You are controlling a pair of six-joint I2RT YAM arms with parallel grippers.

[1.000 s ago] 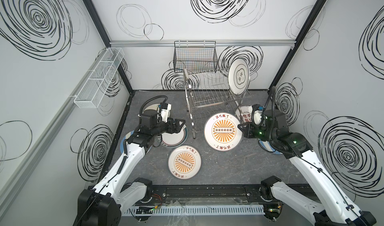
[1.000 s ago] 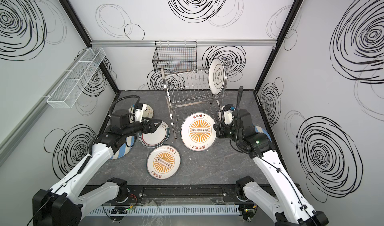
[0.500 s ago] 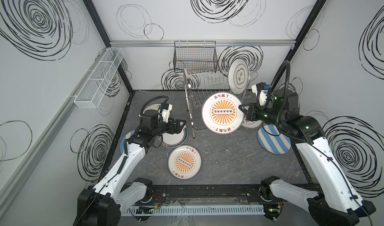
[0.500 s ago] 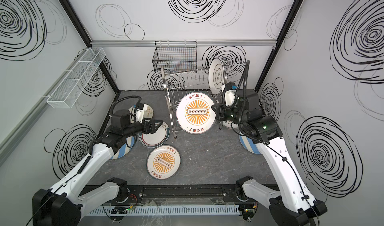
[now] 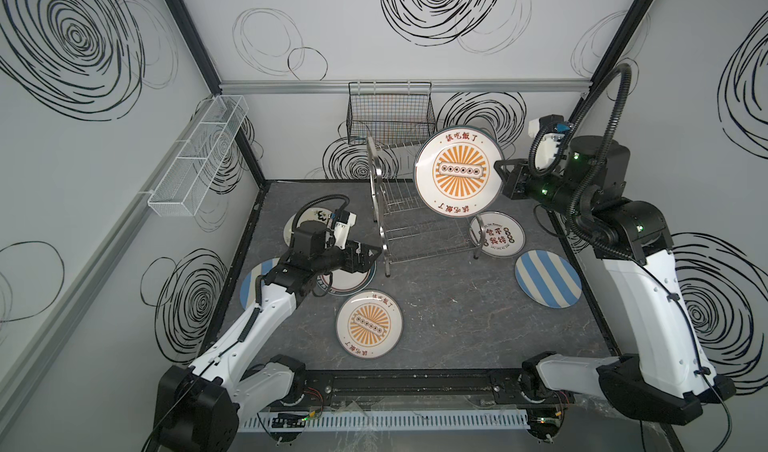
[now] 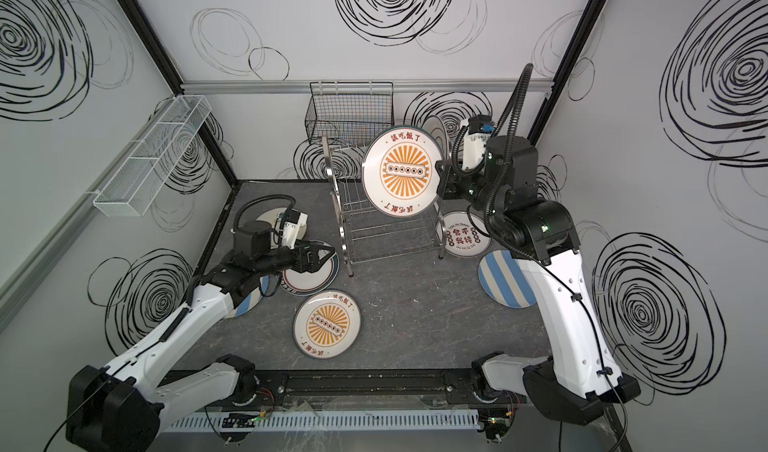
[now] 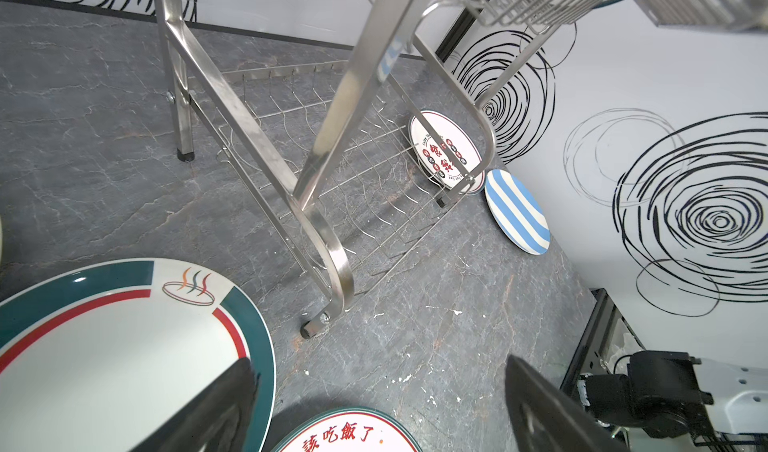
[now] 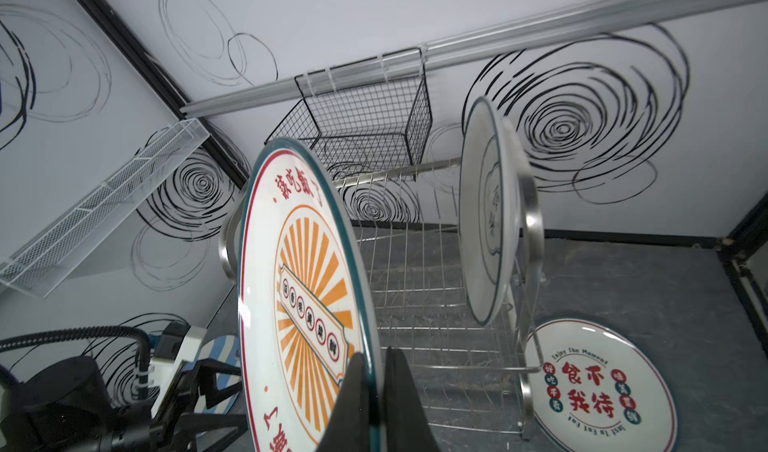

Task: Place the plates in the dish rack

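The orange sunburst plate (image 5: 460,170) hangs crosswise over the dish rack's wires, so next my right gripper turns it parallel to the white plate (image 8: 486,212), then lowers it alongside.
My right gripper (image 5: 500,175) (image 8: 376,371) is shut on the rim of an orange sunburst plate (image 5: 457,177) (image 6: 401,175) (image 8: 307,304). It holds the plate upright above the steel dish rack (image 5: 376,204) (image 6: 338,204) (image 8: 436,304). A white plate (image 8: 486,221) stands in the rack's upper tier at its right end. My left gripper (image 5: 372,254) (image 7: 378,362) hangs open and empty over a teal-rimmed plate (image 5: 347,279) (image 7: 124,346), left of the rack. Flat on the table lie another sunburst plate (image 5: 369,325), a character plate (image 5: 498,235) and a blue-striped plate (image 5: 547,278).
A second blue-striped plate (image 5: 253,279) and a cream plate (image 5: 307,217) lie partly under my left arm. On the back wall hangs a black wire basket (image 5: 390,113), and a white mesh tray (image 5: 199,154) is fixed to the left wall.
My right arm has lifted the sunburst plate from near the table up and back, to above the rack's upper tier. The left arm has shifted slightly to the right.
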